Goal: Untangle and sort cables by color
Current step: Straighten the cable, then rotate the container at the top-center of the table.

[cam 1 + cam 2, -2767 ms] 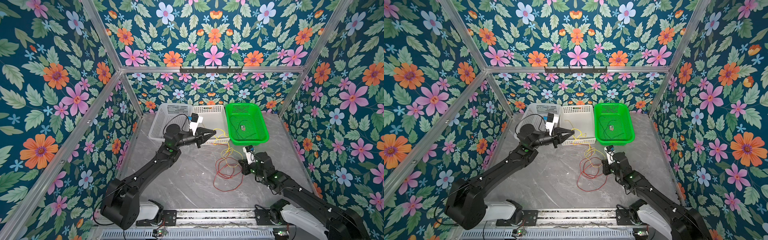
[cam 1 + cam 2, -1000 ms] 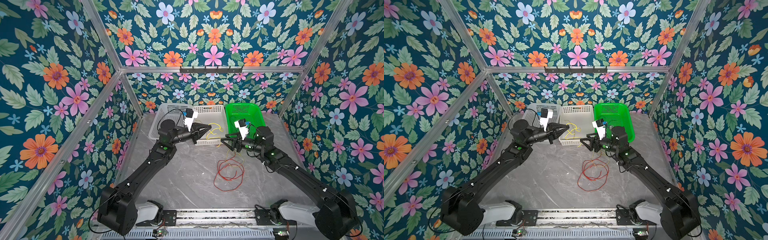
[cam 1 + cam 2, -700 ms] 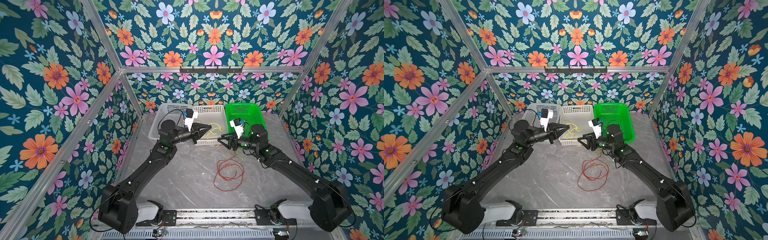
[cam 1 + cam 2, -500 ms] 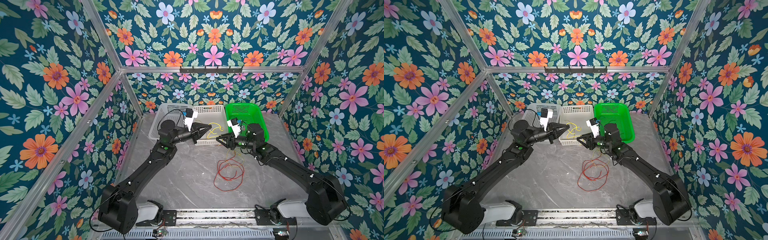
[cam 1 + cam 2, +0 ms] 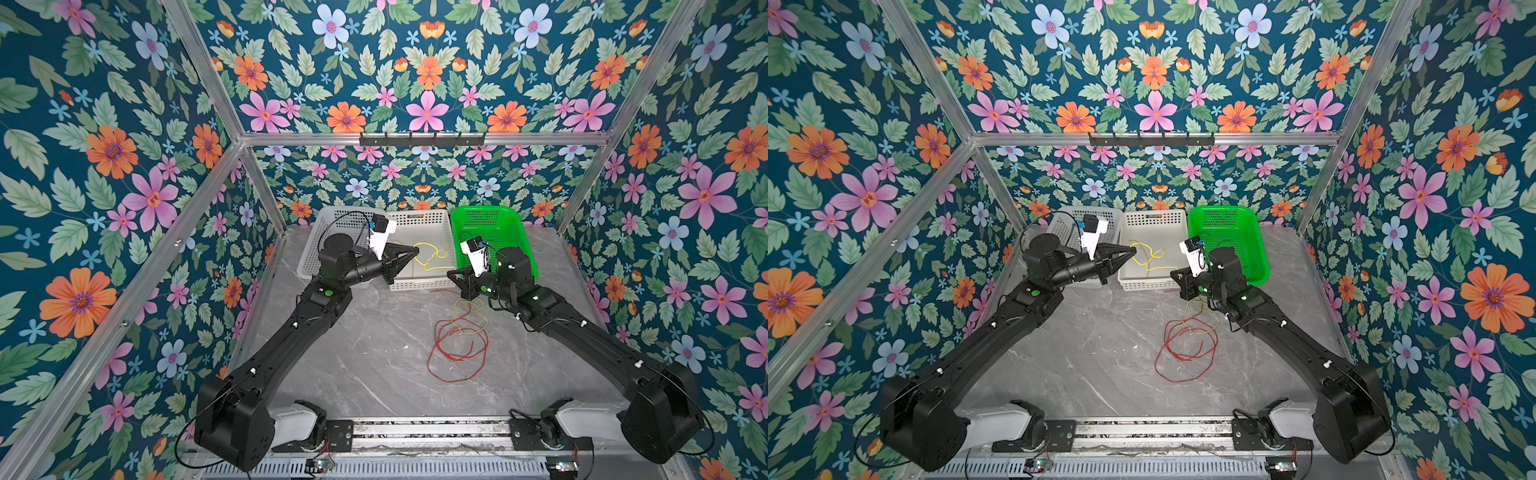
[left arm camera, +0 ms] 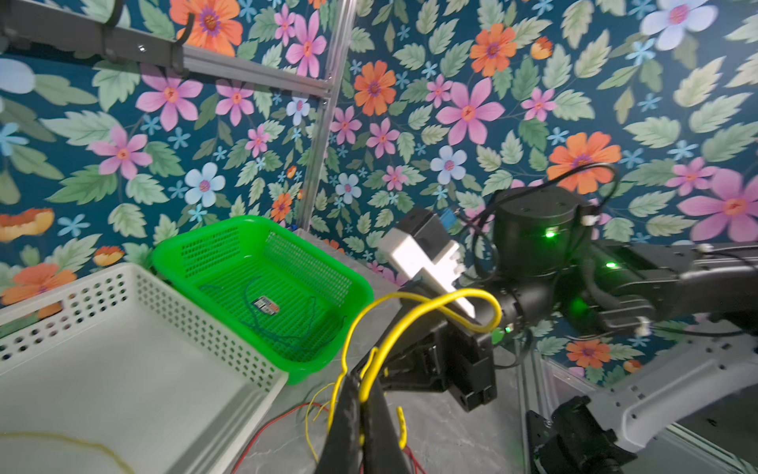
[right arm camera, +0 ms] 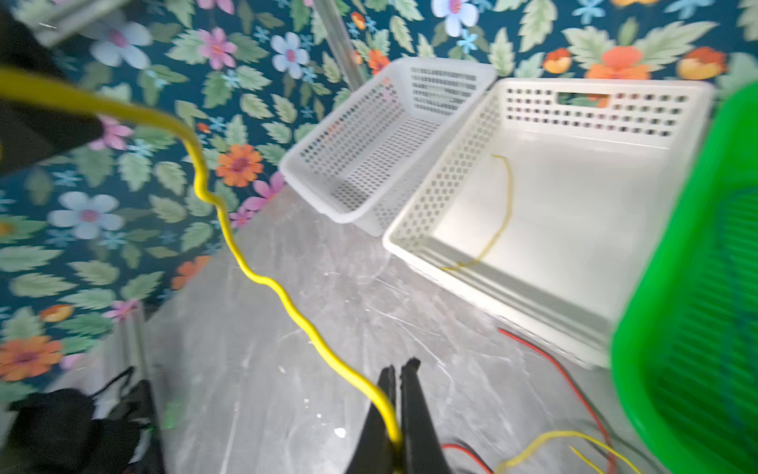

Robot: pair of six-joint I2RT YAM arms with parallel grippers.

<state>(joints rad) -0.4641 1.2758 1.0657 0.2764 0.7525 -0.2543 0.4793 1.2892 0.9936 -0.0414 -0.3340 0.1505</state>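
The yellow cable's loops [image 5: 429,253] hang slack and clear of the red cable, so my right gripper should keep pulling toward the green basket [image 5: 505,233] until the loops are straight, then let go.
A yellow cable [image 5: 432,257] [image 5: 1150,259] hangs in loops over the cream basket, strung between my two grippers. My left gripper [image 5: 415,251] [image 5: 1133,249] [image 6: 361,379] is shut on one part of the yellow cable [image 6: 410,312]. My right gripper [image 5: 451,274] [image 5: 1173,274] [image 7: 398,367] is shut on another part, and the yellow cable [image 7: 262,279] runs in between its fingers. A red cable [image 5: 457,353] [image 5: 1183,353] lies coiled on the table with thin yellow strands across it. A dark green cable [image 6: 287,328] lies in the green basket.
Three baskets stand in a row at the back: a grey-white basket [image 5: 328,224], a cream basket [image 5: 419,220] with a yellow cable [image 7: 504,205] inside, and a green basket [image 5: 490,220]. Floral walls close in both sides and the back.
My right gripper moved left from the green basket toward the left gripper and closed on the yellow cable. The left arm has held its place, still gripping.
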